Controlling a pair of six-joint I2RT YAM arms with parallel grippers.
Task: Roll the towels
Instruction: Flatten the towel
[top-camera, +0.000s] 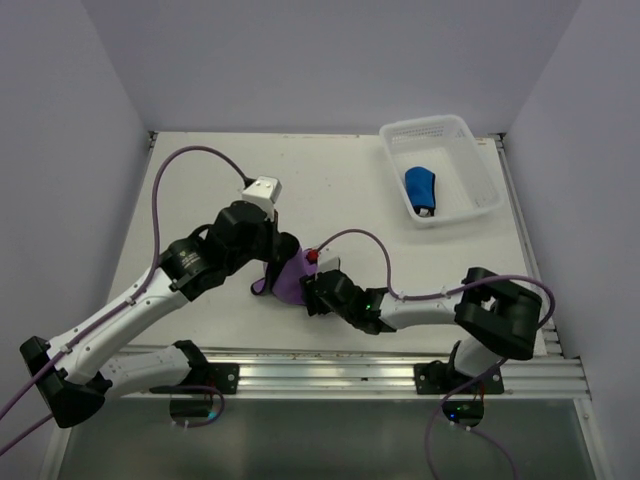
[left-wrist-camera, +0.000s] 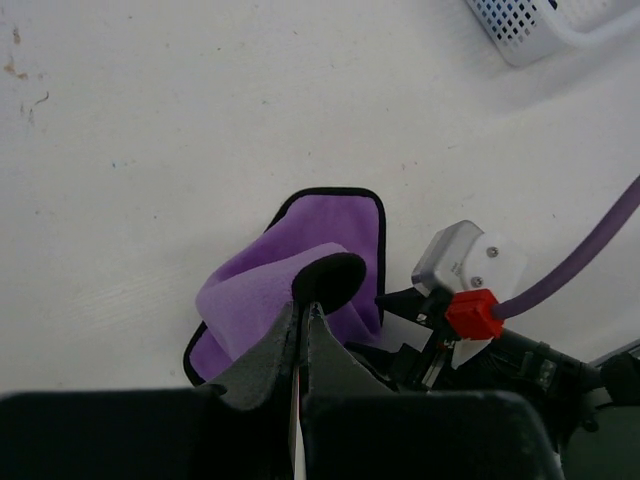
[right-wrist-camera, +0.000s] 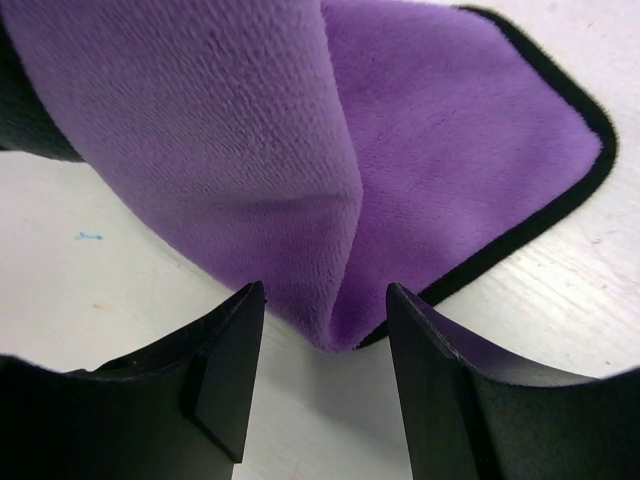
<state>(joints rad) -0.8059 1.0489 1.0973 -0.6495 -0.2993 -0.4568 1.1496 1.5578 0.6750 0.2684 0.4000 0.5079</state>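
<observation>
Next, I open the towel out with my right gripper and grab a free hem corner before I roll it, because the purple towel lies doubled over below my left gripper.
The purple towel (top-camera: 292, 277) with a dark hem lies part folded on the table between my two grippers. My left gripper (left-wrist-camera: 308, 305) is shut on a lifted fold of the purple towel (left-wrist-camera: 300, 290), its dark hem corner sticking out above the tips. My right gripper (right-wrist-camera: 325, 300) is open, its fingers (right-wrist-camera: 225, 370) low on the table either side of the towel's folded edge (right-wrist-camera: 340, 200), just short of it. The blue towel (top-camera: 421, 190) lies rolled up in the white basket (top-camera: 458, 135) at the back right.
The right arm's wrist with a red connector (left-wrist-camera: 472, 313) and purple cable (left-wrist-camera: 590, 255) sits close to the left gripper. A corner of the basket (left-wrist-camera: 520, 30) shows in the left wrist view. White walls enclose the table on three sides.
</observation>
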